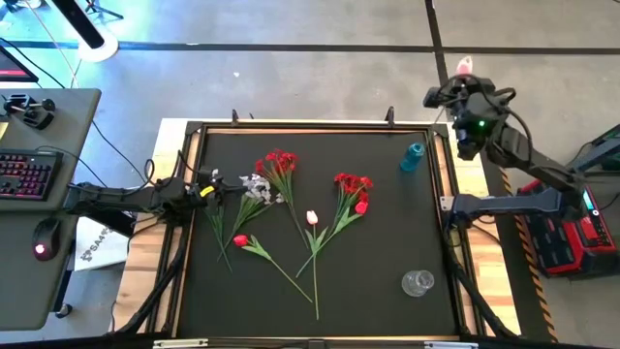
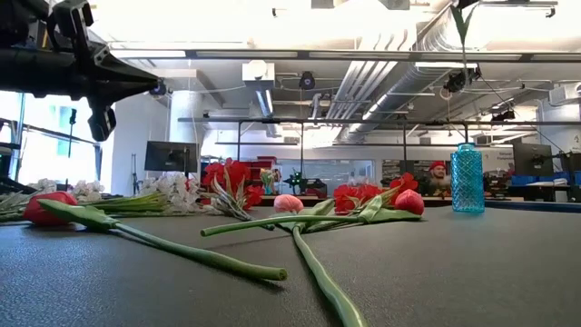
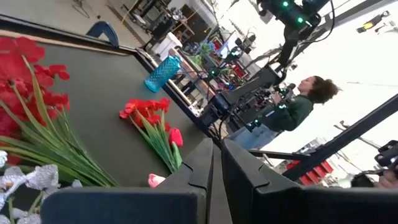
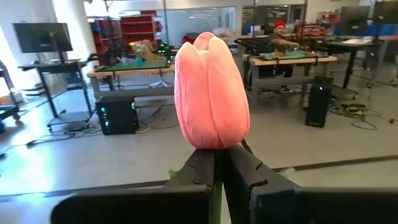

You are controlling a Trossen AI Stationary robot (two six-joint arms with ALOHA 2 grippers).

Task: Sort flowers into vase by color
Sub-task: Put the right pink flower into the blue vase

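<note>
My right gripper should keep moving the pink tulip's stem [image 2: 466,82] down, since it points down at the blue vase's opening [image 2: 467,145], until the vase holds the stem, and then let go.
Several flowers lie flat on the black mat [image 1: 387,242]: two red blossom clusters [image 1: 281,163] [image 1: 353,185], a white spray [image 1: 256,186], a pink-white tulip [image 1: 312,218] and a red bud [image 1: 240,239]. My right gripper [image 1: 465,78] is raised beyond the table's far right corner, shut on a pink tulip [image 4: 211,93]. A blue vase [image 1: 415,156] stands at the far right and a clear glass vase [image 1: 418,282] at the near right. My left gripper [image 1: 213,184] is shut and empty above the mat's left side, beside the white spray. My right gripper pinches the tulip's green stem [image 4: 218,186] between its two fingers, right below the bud. The bud [image 4: 211,93] stands past the fingertips, lifted clear of the table. In the low view the stem's lower part [image 2: 464,23] hangs free above the blue vase.
A raised frame [image 1: 291,126] borders the mat. A desk with a keyboard [image 1: 27,174] and a mouse stands left of the table. A red-and-black device [image 1: 572,233] sits to the right. A person [image 3: 298,106] shows in the room beyond.
</note>
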